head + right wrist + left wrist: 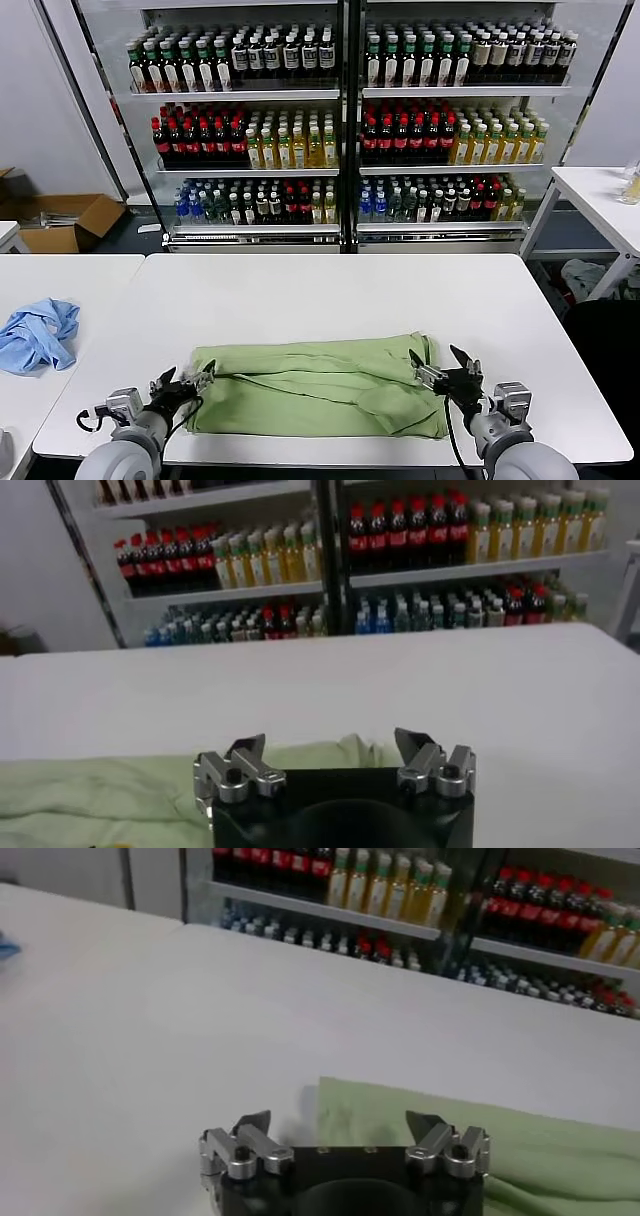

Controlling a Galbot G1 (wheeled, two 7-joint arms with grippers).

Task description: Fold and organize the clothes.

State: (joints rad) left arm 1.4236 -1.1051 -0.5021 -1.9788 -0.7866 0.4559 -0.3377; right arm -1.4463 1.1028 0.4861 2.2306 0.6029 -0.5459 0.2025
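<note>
I should grab the cloth's other end (pixel 204 358) with my left gripper and drag it clear before folding it, as the light green cloth reaches under my right gripper (pixel 426 352).
The light green clothes (pixel 320 385) lie folded into a long flat band across the near part of the white table (pixel 340 290); the heart print is hidden. My left gripper (pixel 187 376) hovers at the band's near left corner, open and holding nothing. In the left wrist view the left gripper (pixel 338 1120) has its jaws spread wide over the cloth's edge (pixel 520 1148). My right gripper (pixel 437 360) sits at the near right corner, also open and empty. In the right wrist view the right gripper (pixel 328 742) has green fabric (pixel 120 790) just ahead of it.
A crumpled light blue garment (pixel 38 335) lies on the neighbouring table at the left. Drink shelves (pixel 340 130) fill the background behind the table. A cardboard box (pixel 70 220) sits on the floor at far left, and another white table (pixel 600 200) stands at right.
</note>
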